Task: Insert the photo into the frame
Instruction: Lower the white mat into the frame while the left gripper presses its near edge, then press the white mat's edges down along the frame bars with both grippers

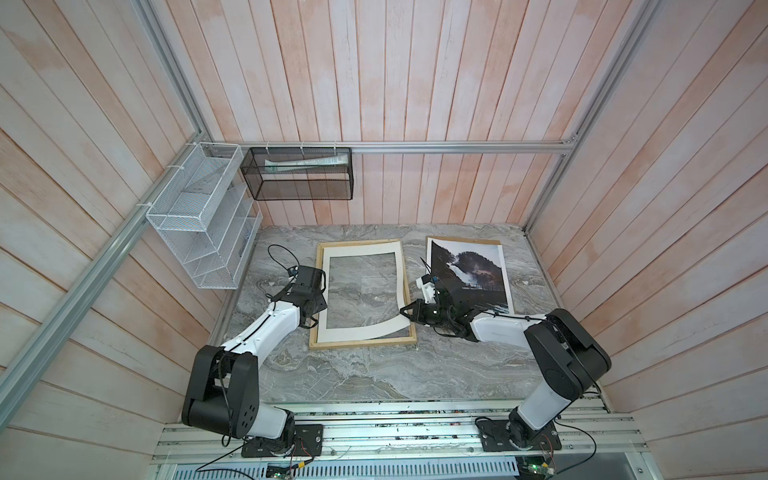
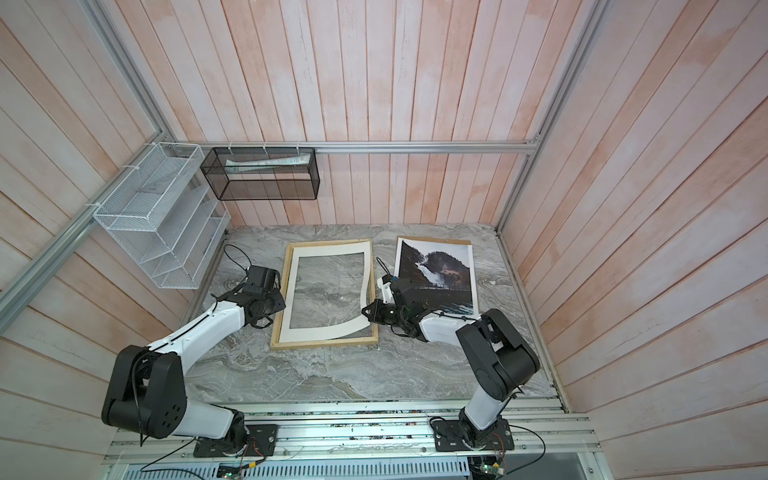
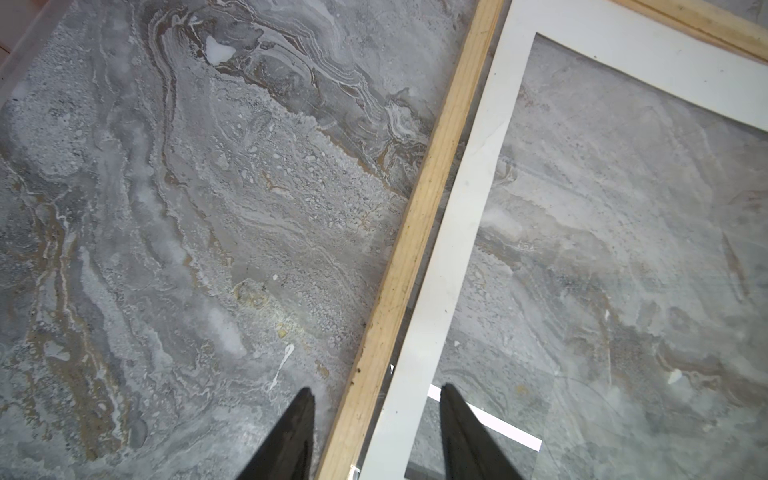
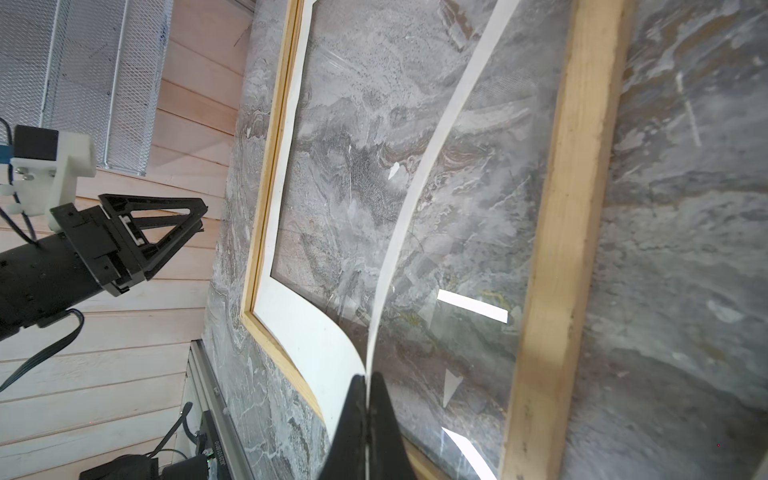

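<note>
My right gripper should lower the mat's corner [image 1: 395, 325], since it curls up off the pane in my right gripper, into the frame's corner [image 1: 409, 337] before the photo goes in.
The frame [image 1: 361, 344] of pale wood lies flat mid-table in both top views [image 2: 324, 343], its clear pane showing the marble beneath. A white mat border [image 1: 361, 250] sits inside it. Its near right corner curls upward, and my right gripper [image 4: 366, 376] is shut on that corner [image 1: 405, 313]. The photo [image 1: 469, 274], a dark waterfall print, lies face up to the right of the frame [image 2: 436, 270] on a brown backing panel [image 1: 461, 240]. My left gripper [image 3: 374, 388] is open, its fingers straddling the frame's left rail and the mat's edge [image 1: 309, 322].
The grey marble table [image 1: 374, 374] is boxed in by plank walls on three sides. A white wire rack [image 1: 199, 216] hangs on the left wall and a black mesh basket [image 1: 299, 174] on the back wall. Aluminium rails run along the front edge.
</note>
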Robot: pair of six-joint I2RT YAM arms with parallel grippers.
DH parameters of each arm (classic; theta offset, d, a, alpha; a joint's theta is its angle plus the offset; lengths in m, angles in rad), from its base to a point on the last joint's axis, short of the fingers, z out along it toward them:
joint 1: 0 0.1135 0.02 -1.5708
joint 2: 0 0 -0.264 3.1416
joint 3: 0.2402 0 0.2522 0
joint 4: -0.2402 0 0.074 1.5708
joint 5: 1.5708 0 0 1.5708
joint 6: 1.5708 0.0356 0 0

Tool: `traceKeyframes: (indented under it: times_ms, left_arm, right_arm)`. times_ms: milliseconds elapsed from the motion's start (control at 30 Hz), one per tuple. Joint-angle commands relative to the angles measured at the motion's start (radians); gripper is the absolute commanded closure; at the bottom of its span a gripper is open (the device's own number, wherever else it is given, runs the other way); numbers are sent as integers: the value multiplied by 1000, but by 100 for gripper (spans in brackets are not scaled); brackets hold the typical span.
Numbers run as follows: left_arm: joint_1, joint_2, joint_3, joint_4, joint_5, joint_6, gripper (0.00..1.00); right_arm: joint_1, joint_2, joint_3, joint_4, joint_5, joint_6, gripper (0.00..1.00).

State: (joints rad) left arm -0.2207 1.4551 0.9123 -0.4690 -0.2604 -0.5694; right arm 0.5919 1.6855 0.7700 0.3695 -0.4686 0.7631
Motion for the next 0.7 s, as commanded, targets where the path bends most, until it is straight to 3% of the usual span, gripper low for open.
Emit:
traceKeyframes:
  times_ms: [0, 233, 467, 667]
  left_arm:
    - [3, -18, 0, -13, -8, -5, 49]
    - [4, -20, -9, -13, -8, -9, 50]
    - [4, -12, -18, -10, 3, -10, 50]
    - [4, -5, -26, -10, -2, -10, 49]
  right_arm:
    - [15, 32, 34, -9, -15, -6, 95]
    - [35, 60, 58, -26, -16, -18, 93]
    - [38, 27, 86, -153, 66, -90, 59]
    - [37, -52, 110, -320, 215, -179, 51]
